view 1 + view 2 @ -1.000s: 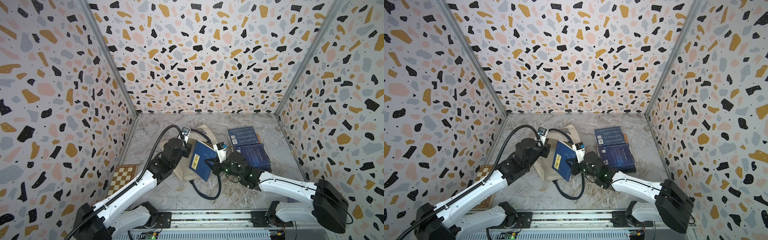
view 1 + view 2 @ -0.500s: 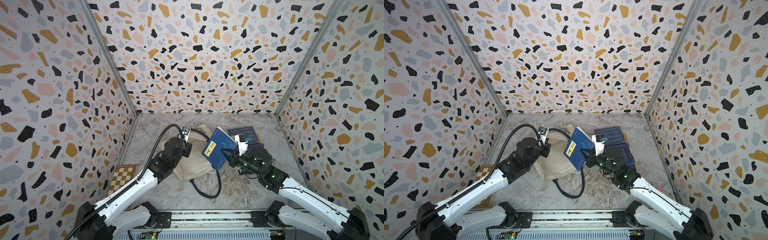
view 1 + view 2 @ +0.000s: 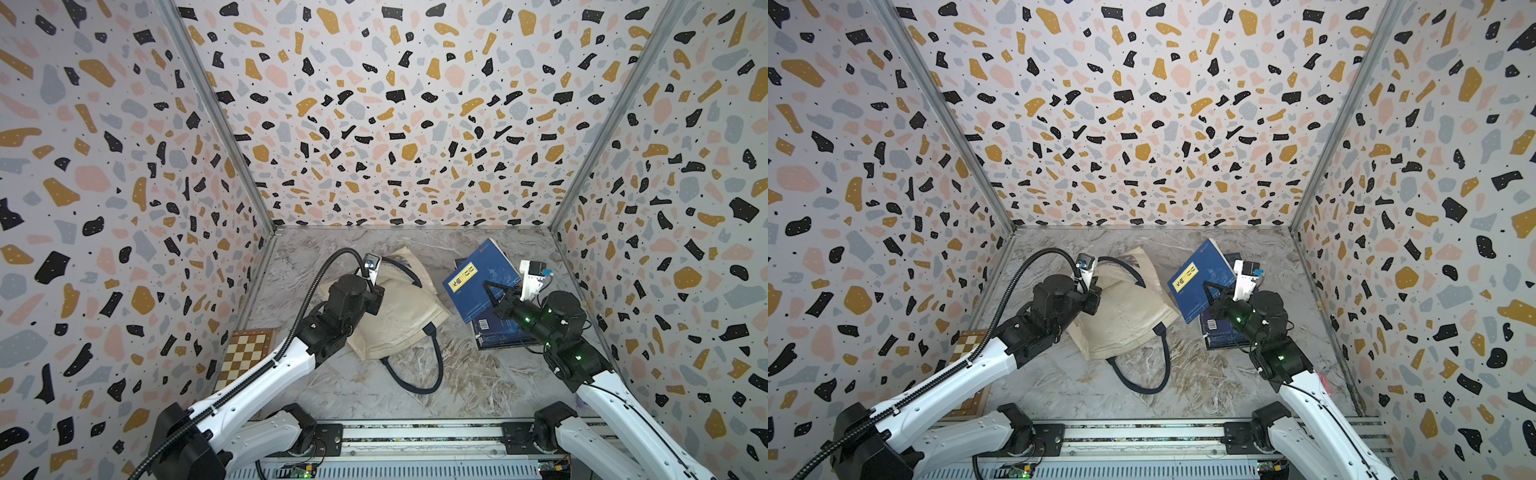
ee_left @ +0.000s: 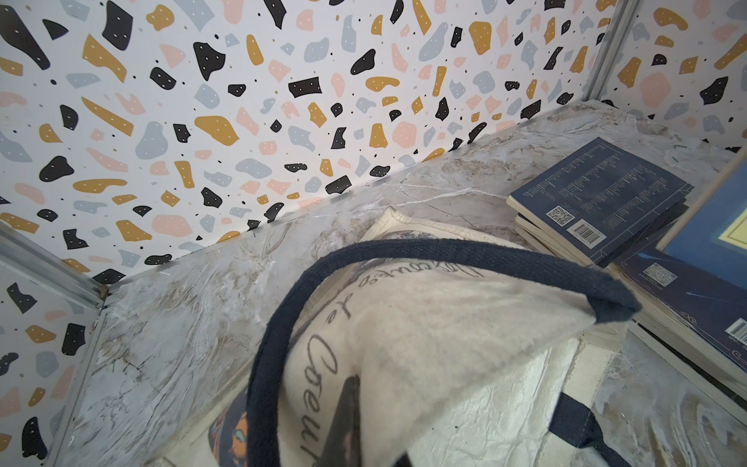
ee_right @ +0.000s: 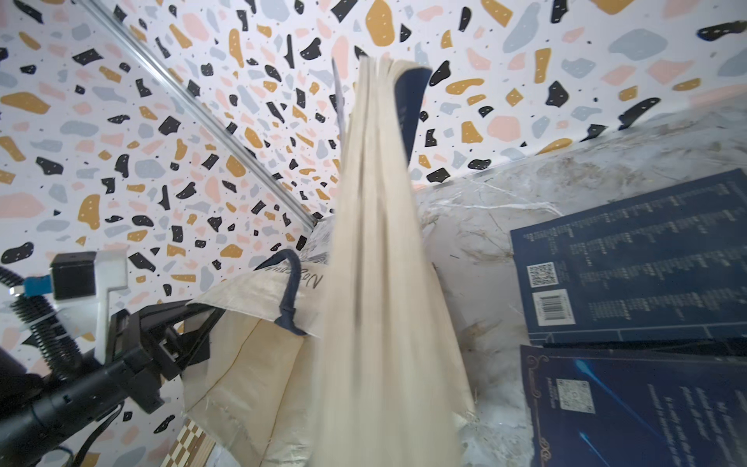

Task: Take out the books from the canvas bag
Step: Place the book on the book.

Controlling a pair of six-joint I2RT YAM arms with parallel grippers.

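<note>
I should keep lowering the book with my right gripper until it lies flat there, as the yellow-labelled book hangs clear of the bag above the front book stack.
The cream canvas bag lies slumped at mid-table, one navy handle looped toward the front. My left gripper is shut on the bag's rim; one dark finger presses into the fabric. My right gripper is shut on a navy book with a yellow label. That book hangs tilted above the books stacked flat at the right. Its page edges fill the right wrist view, hiding the jaws.
A wooden chessboard box lies by the left wall, partly under the left arm. Terrazzo walls close in three sides. The loose bag handle lies on the marble table near the front rail.
My right gripper has carried the yellow-label book up and to the right, from over the bag to above the stacked books. The left gripper has stayed on the bag.
</note>
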